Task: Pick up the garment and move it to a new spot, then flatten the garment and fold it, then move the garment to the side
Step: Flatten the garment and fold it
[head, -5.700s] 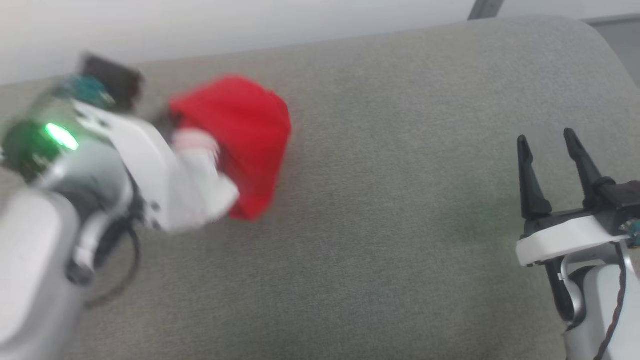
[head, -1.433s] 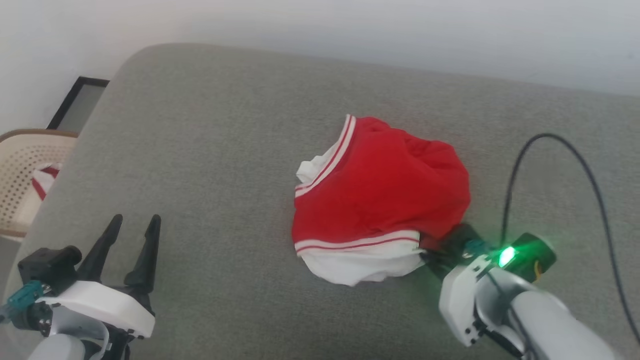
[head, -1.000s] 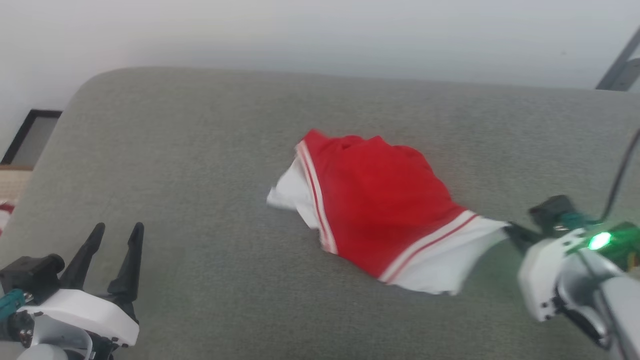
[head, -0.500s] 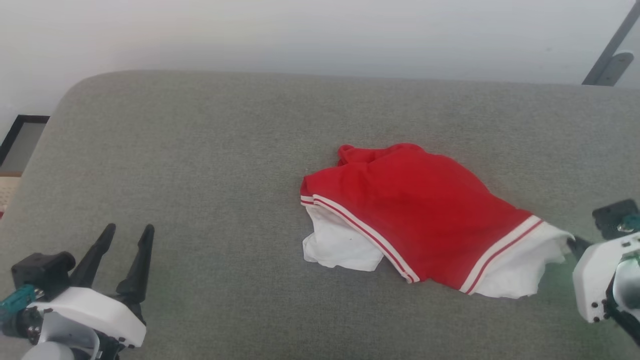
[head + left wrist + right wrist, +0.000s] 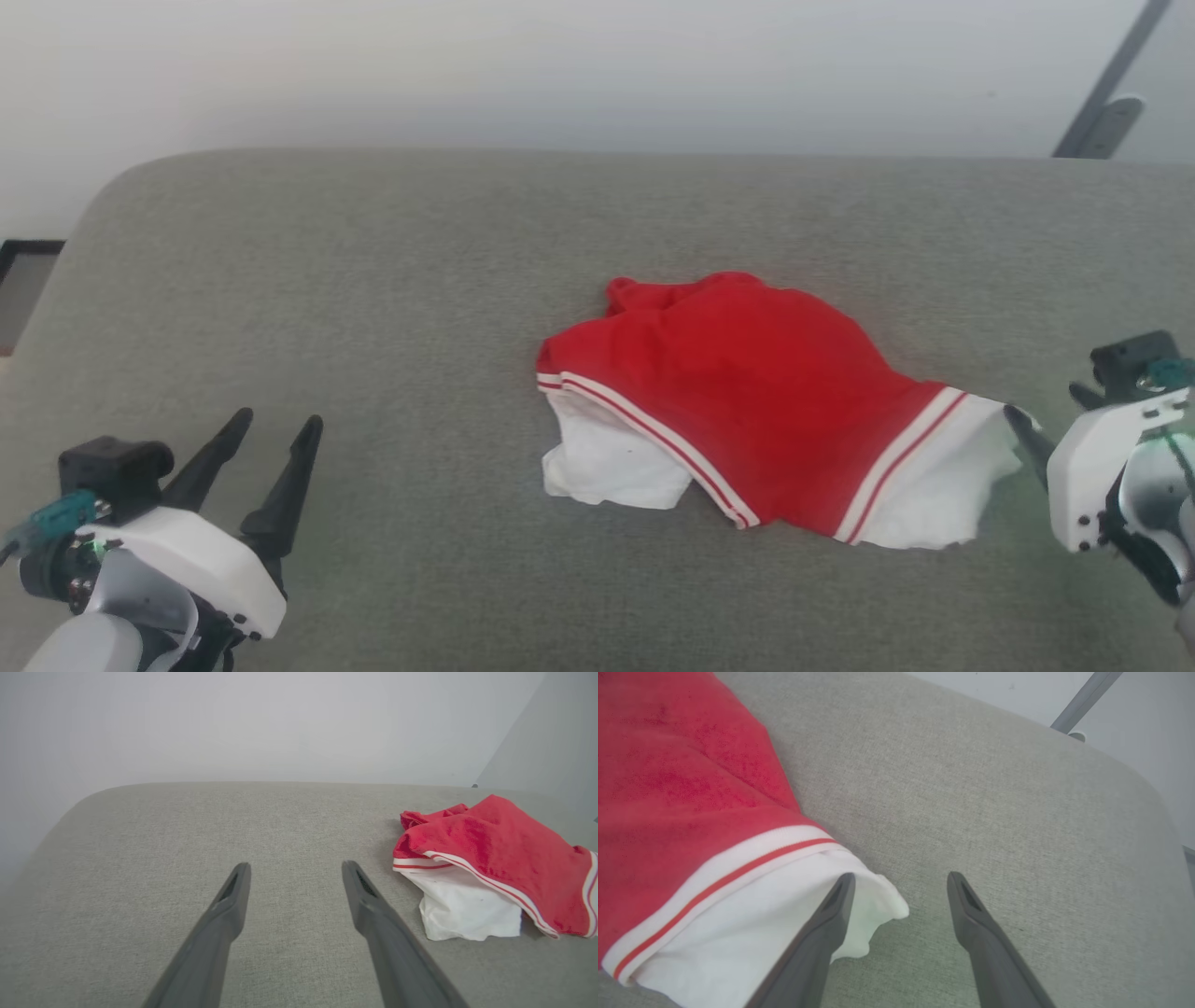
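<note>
Hidden red cloth will come out behind the white sleeve [image 5: 611, 459] when the robot's left gripper pulls, because the sleeve goes out of sight under the slanting striped edge [image 5: 658, 443].
The garment [image 5: 747, 392], a red T-shirt with white sleeves and striped trim, lies crumpled on the grey cushion [image 5: 373, 327] right of centre. My right gripper [image 5: 1041, 399] stands open at the tip of its right white sleeve. In the right wrist view the garment [image 5: 668, 788] spreads to the left, and the sleeve tip lies under the left finger of the right gripper [image 5: 901, 874], not pinched. My left gripper [image 5: 280, 420] is open at the lower left, well clear of the garment [image 5: 495, 849]. Nothing sits between the fingers of the left gripper [image 5: 295, 864].
The cushion rounds off at its far left corner, with a pale wall behind it. A dark frame [image 5: 23, 280] stands past the left edge. A grey metal bar [image 5: 1102, 103] slants at the top right.
My right gripper, shut on the white sleeve a moment ago, has opened and let it go. The garment, dragged and stretched rightward before, now rests on the cushion. The left arm has moved clear of the garment.
</note>
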`<state>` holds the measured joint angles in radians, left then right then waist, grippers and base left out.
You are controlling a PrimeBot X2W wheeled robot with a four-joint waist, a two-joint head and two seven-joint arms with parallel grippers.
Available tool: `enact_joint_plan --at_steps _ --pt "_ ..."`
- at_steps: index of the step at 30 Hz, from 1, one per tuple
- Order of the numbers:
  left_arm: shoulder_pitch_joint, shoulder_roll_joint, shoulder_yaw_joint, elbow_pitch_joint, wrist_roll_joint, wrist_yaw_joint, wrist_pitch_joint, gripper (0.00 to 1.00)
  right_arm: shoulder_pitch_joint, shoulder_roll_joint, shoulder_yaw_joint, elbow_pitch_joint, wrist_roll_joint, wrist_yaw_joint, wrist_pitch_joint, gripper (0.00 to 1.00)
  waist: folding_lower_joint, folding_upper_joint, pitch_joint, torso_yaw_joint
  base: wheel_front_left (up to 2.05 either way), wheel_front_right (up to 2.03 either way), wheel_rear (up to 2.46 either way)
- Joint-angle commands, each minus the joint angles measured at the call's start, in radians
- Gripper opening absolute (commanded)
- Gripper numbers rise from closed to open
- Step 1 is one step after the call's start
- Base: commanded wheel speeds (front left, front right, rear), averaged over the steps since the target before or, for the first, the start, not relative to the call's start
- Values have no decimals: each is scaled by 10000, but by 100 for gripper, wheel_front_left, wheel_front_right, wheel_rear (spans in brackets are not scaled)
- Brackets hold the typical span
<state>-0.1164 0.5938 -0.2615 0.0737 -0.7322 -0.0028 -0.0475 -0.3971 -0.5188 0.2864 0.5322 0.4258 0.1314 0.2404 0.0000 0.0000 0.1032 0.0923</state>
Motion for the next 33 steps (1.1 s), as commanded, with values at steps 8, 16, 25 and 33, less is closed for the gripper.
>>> enact_joint_plan --at_steps 8,16,25,33 --pt "-418 146 -284 -528 -601 29 1531 100 -417 213 -975 -835 -813 -12 -1918 100 0 0 -38 -1013 0 0 0" --pt "-998 36 -873 -848 -924 270 3060 100 -114 2047 -3041 -2068 -2731 -12 -3803 100 0 0 436 -2177 0 0 0" --pt "-1605 -288 -1452 -134 -1040 754 4487 100 296 3349 -3965 -2859 -3732 -12 -4366 100 0 0 992 -2890 0 0 0" --pt "-2200 -388 -2024 1400 -548 1092 5179 100 505 3981 -4081 -2935 -3924 -12 -4512 100 0 0 1299 -3186 0 0 0"
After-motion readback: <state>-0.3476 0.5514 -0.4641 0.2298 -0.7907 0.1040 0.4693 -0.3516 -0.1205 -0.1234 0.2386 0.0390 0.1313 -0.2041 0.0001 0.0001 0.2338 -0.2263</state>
